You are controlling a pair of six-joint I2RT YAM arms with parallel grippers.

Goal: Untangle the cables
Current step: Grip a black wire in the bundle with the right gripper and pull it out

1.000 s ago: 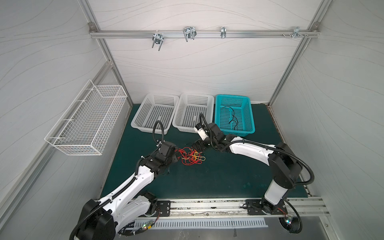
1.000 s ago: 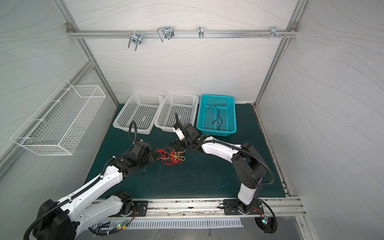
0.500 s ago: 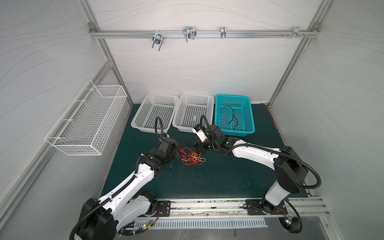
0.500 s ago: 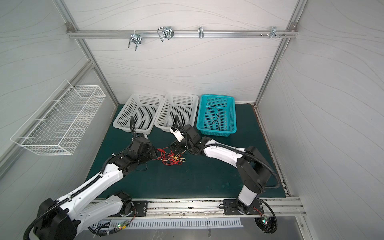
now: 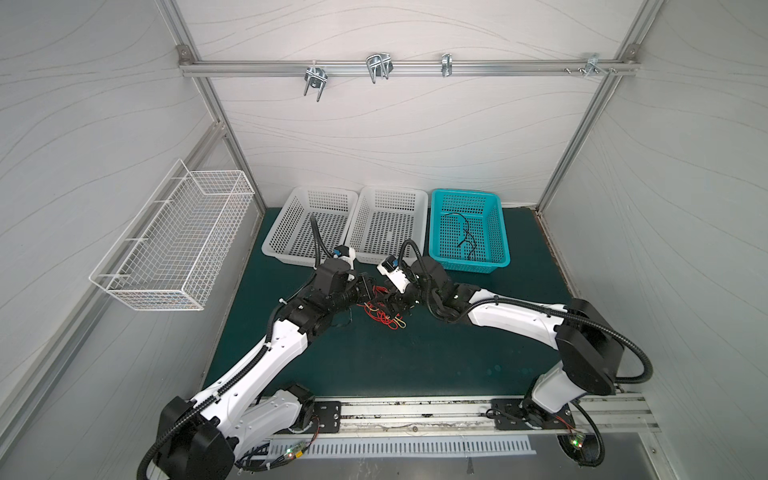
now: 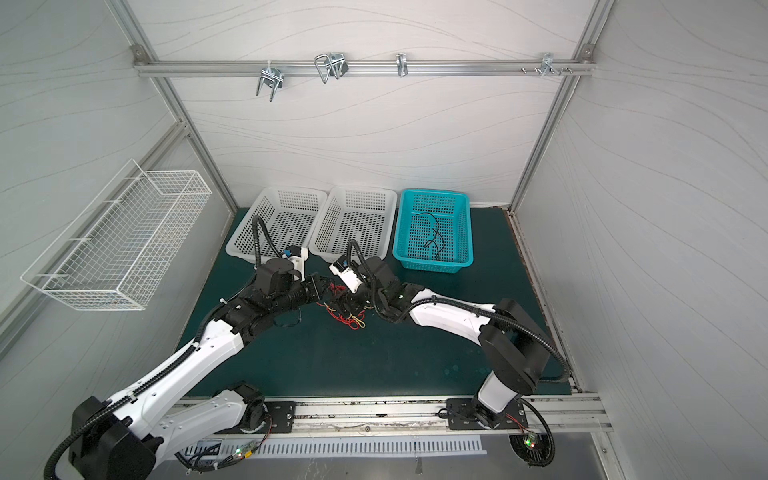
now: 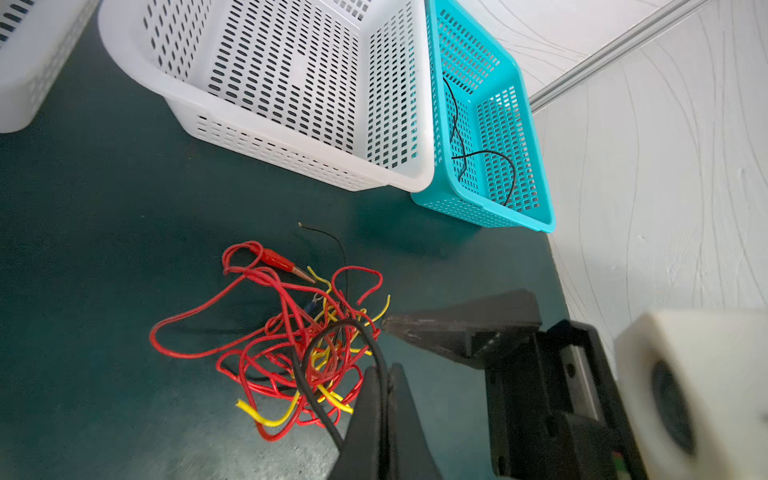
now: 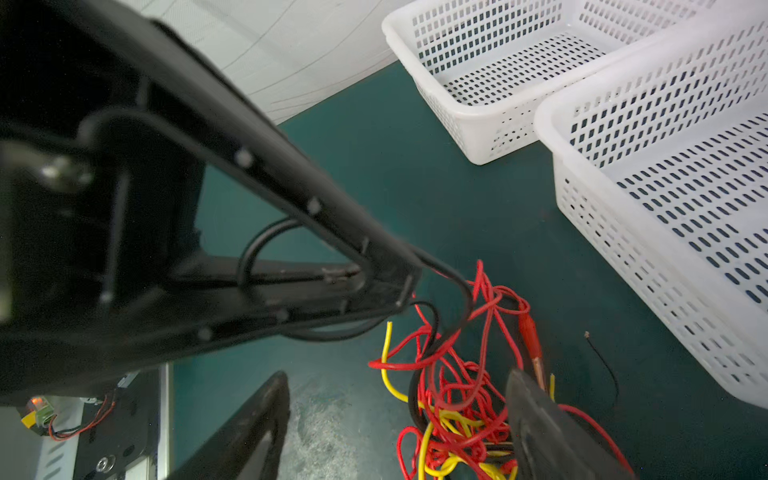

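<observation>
The robot's left gripper is holding the black cable (image 7: 378, 348) across the tangle from the teal basket, so the right gripper should take the cable's loop (image 8: 467, 300) and carry it to the basket.
A tangle of red, yellow and black cables (image 5: 384, 314) (image 6: 347, 316) lies on the green mat in front of the baskets. My left gripper (image 7: 384, 374) (image 5: 371, 292) is at the tangle's left edge, shut on a black cable (image 7: 365, 336) that loops up out of the pile. The right wrist view shows that same black cable (image 8: 459, 286) running out from the left gripper's tips. My right gripper (image 8: 399, 380) (image 5: 388, 302) stands open over the tangle from the right, with cables (image 8: 453, 395) between its fingers but not pinched. One red cable ends in a red clip (image 7: 282, 264).
Two white plastic baskets (image 5: 277, 232) (image 5: 422, 224) and a teal basket (image 5: 469, 262) stand in a row at the back; a black cable (image 5: 465, 237) lies in the teal one. A white wire basket (image 5: 174, 237) hangs on the left wall. A thin loose black wire (image 7: 332, 239) lies near the tangle.
My left gripper has moved right into the tangle and shut on the black cable. The right gripper has shifted slightly left over the pile and stayed open.
</observation>
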